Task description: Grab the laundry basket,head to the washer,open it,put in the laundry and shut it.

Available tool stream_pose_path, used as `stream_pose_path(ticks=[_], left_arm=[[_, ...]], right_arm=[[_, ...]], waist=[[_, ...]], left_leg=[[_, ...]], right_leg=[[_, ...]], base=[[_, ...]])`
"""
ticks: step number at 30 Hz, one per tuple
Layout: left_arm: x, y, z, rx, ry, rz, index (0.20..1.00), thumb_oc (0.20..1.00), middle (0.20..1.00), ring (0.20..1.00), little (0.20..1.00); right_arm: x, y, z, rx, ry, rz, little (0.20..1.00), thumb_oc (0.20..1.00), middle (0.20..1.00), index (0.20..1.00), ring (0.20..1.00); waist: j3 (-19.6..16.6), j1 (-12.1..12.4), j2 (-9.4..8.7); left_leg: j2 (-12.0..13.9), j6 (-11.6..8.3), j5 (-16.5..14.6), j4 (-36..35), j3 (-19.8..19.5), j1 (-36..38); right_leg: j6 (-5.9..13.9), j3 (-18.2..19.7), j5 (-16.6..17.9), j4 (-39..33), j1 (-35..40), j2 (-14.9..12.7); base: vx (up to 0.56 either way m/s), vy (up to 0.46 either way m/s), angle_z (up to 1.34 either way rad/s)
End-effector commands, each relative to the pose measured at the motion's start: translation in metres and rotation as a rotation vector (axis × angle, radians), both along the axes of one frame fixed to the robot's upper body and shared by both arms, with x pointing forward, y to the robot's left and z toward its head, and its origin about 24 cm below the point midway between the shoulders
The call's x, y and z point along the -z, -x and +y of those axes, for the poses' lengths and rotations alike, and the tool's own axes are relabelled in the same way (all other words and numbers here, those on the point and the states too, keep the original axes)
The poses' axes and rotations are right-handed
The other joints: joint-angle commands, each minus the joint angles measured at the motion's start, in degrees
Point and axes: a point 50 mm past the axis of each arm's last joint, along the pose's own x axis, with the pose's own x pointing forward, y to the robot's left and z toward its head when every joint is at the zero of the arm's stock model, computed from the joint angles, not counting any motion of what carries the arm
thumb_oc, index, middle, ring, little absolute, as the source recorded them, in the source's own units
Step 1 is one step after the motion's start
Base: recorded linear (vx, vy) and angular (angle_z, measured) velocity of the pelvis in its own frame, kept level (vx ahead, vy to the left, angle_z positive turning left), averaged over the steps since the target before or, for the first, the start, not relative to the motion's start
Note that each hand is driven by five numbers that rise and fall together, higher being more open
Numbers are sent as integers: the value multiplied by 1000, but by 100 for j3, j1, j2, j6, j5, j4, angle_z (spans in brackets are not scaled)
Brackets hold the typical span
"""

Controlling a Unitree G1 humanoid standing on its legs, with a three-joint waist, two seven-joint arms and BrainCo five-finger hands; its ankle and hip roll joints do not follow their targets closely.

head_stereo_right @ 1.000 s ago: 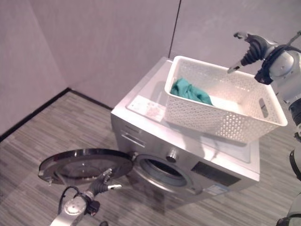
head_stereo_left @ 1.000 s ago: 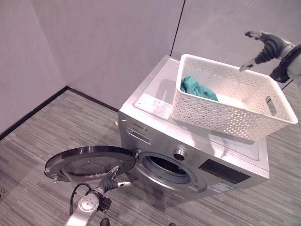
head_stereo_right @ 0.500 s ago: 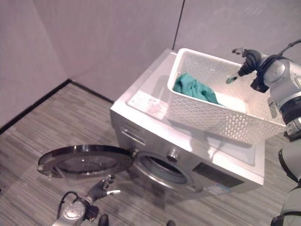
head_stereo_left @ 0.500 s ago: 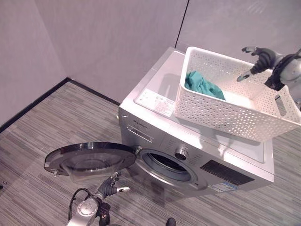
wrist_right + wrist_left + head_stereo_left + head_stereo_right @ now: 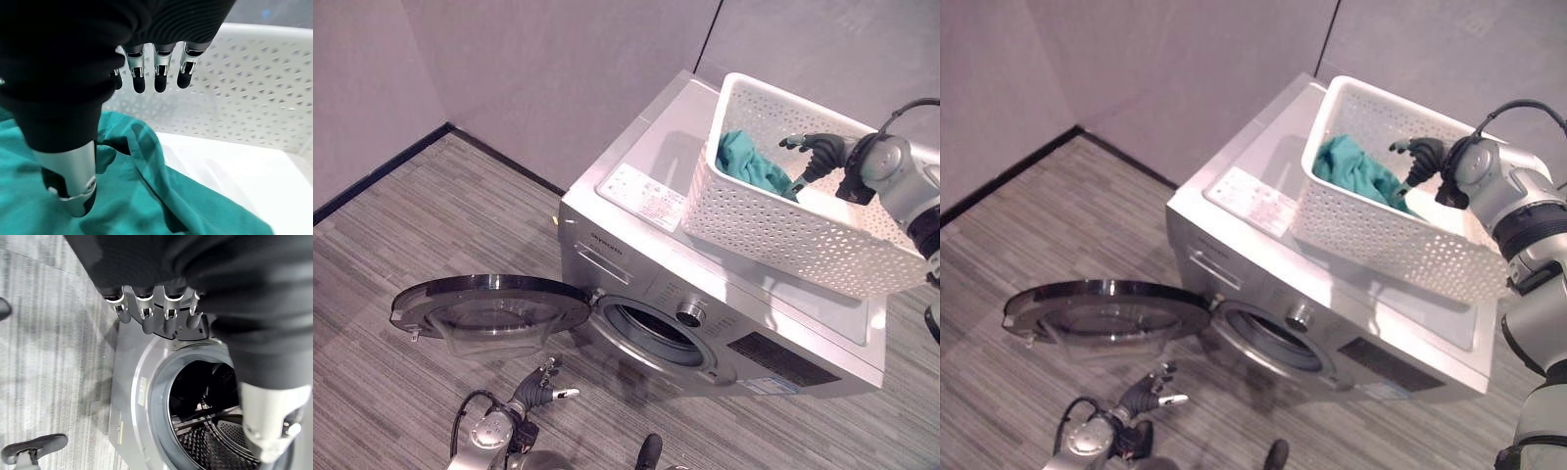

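The basket's white bottom [image 5: 227, 169] is visible beside the bunched teal cloth [image 5: 750, 164]. I therefore expect the basket to end up empty when I lift the teal cloth out.
A white perforated laundry basket [image 5: 783, 235] stands on top of the silver washer [image 5: 636, 220]. A teal cloth [image 5: 744, 162] lies in the basket's far left corner. My right hand [image 5: 815, 149] reaches inside the basket, open, with its fingers [image 5: 161, 73] relaxed and its thumb [image 5: 68, 171] just above the teal cloth [image 5: 146, 196]; it holds nothing. The washer's round door [image 5: 489, 304] is swung wide open to the left, baring the drum [image 5: 215, 421]. My left hand [image 5: 540, 382] hangs low before the washer's front, open and holding nothing.
Grey walls stand close behind the washer and meet in a corner at the left. Striped grey floor [image 5: 401, 225] spreads out to the left and in front. The open door juts out over the floor at knee height.
My right hand has come down from above the basket's far rim into the basket, close over the teal cloth. The camera has shifted; the left hand stays low.
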Motion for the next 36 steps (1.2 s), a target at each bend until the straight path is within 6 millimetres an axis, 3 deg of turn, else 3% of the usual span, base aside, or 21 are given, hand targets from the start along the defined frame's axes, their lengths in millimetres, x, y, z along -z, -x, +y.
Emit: stream_pose_path(ticks=[1, 7, 8, 12, 15, 17, 18, 28, 29, 30, 31, 36], left_arm=[[-20, -28, -9, 54, 14, -110, 1000, 1000, 1000, 1000, 1000], [-21, -30, -13, 71, 17, -118, 1000, 1000, 1000, 1000, 1000], [-22, -33, -15, 86, 8, -124, 1000, 1000, 1000, 1000, 1000], [-24, -34, -17, 104, 2, -129, 1000, 1000, 1000, 1000, 1000], [-25, -34, -18, 105, 11, -136, 1000, 1000, 1000, 1000, 1000], [-25, -33, -18, 108, 10, -134, 1000, 1000, 1000, 1000, 1000], [-26, -32, -19, 121, 9, -137, 1000, 1000, 1000, 1000, 1000], [-30, -37, -20, 114, 27, -165, 1000, 1000, 1000, 1000, 1000], [-30, -38, -21, 110, 31, -167, 1000, 1000, 1000, 1000, 1000], [-30, -38, -21, 107, 35, -167, 1000, 1000, 1000, 1000, 1000], [-30, -38, -22, 102, 40, -168, 1000, 1000, 1000, 1000, 1000], [-28, -37, -27, 100, 56, -158, 1000, 1000, 1000, 1000, 1000]], right_arm=[[-47, 8, -13, 49, 43, -111, 1000, 1000, 1000, 1000, 1000], [-31, 7, -5, 7, 42, -25, 1000, 1000, 1000, 1000, 1000], [-19, 7, 1, -23, 48, 42, 1000, 1000, 1000, 1000, 1000], [-14, 10, 8, -62, 83, 97, 1000, 1000, 1000, 1000, 1000], [10, 16, 6, -78, 108, 230, 1000, 1000, 1000, 1000, 1000], [14, 18, 6, -83, 117, 254, 1000, 1000, 1000, 1000, 1000], [28, 26, 5, -105, 153, 346, 1000, 1000, 1000, 1000, 1000], [56, 36, -6, -80, 195, 498, 1000, 1000, 1000, 1000, 1000], [58, 36, -7, -76, 187, 503, 903, 903, 903, 903, 903], [58, 37, -7, -75, 178, 502, 420, 420, 420, 420, 420], [57, 36, -7, -73, 180, 495, 200, 200, 200, 200, 200], [44, 29, -10, -54, 77, 373, 200, 200, 200, 200, 200]], waist=[[181, 206, -97], [173, 212, -155], [223, 242, -164], [250, 230, -195], [389, 249, -176], [417, 244, -184], [539, 255, -137], [808, 248, 87], [809, 234, 100], [804, 217, 113], [800, 209, 113], [619, 94, 148]], left_leg=[[400, 30, 452, 572, 176, 394], [466, 26, 535, 532, 225, 469], [499, 28, 501, 624, 204, 450], [493, 36, 515, 653, 183, 393], [532, 22, 485, 673, 181, 366], [512, 30, 512, 665, 168, 326], [516, 11, 531, 664, 136, 230], [435, -15, 610, 602, 84, -170], [430, -11, 617, 603, 86, -205], [424, -7, 606, 601, 97, -222], [414, -3, 594, 609, 109, -244], [385, 48, 393, 624, 159, -263]], right_leg=[[48, 117, -312, 10, 107, 179], [40, 147, -297, 8, 115, 245], [38, 169, -295, 17, 112, 282], [41, 157, -274, 14, 81, 269], [50, 163, -278, 45, 37, 281], [53, 156, -261, 49, -2, 259], [65, 141, -256, 65, -83, 235], [122, 78, -128, 49, -451, 56], [127, 80, -114, 40, -481, 39], [136, 85, -99, 26, -496, 26], [141, 87, -88, 22, -506, 11], [172, 98, -47, 2, -508, -63]], base=[[37, -33, 9], [37, -21, 1], [0, 0, 0], [0, 0, 0], [0, 0, 0], [-23, -2, 0], [-39, -3, 0], [-48, 15, 2], [0, 0, 0], [0, 0, 0], [0, 0, 0], [4, 6, 0]])
